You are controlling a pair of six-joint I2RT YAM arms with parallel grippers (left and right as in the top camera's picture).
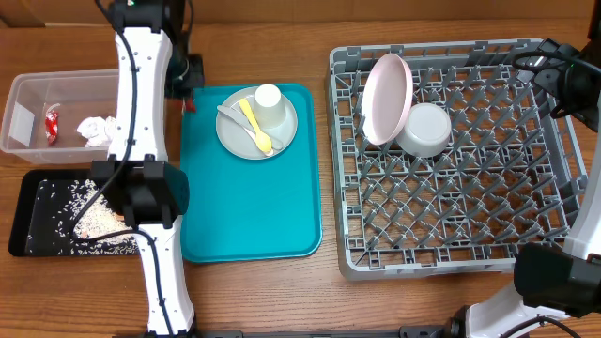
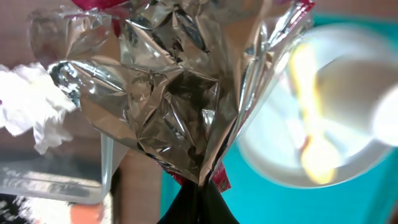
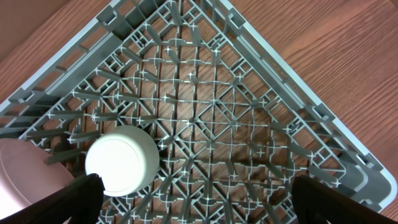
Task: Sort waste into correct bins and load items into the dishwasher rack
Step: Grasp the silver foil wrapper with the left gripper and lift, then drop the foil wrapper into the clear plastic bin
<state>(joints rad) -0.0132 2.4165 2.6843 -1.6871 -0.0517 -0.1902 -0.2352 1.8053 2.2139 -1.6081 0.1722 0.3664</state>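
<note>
The foil wrapper (image 2: 171, 93) hangs free and the clear tub is open around the red packet (image 1: 52, 123). My left gripper goes on and lets go of the wrapper above that packet.
My left gripper (image 2: 202, 186) is shut on the crumpled silver foil wrapper (image 2: 174, 93), which fills the left wrist view. It hangs between the clear tub (image 1: 28, 117) and the teal tray (image 1: 249, 207). The tub holds a white napkin (image 1: 97, 130) and a red packet (image 1: 52, 124). The black tray (image 1: 23, 225) holds rice (image 1: 89, 221). A grey-green plate (image 1: 286, 131) carries a cup (image 1: 269, 101), yellow spoon (image 1: 255, 124) and grey knife (image 1: 235, 115). The rack (image 1: 451, 263) holds a pink plate (image 1: 385, 99) and white bowl (image 1: 424, 130). My right gripper (image 3: 199, 205) is open above the rack, beside the bowl (image 3: 121, 160).
The left arm's white links cross the table between the tub and the teal tray, hiding part of the tub and black tray. The right arm hangs over the rack's far right corner. Bare wood surrounds the rack.
</note>
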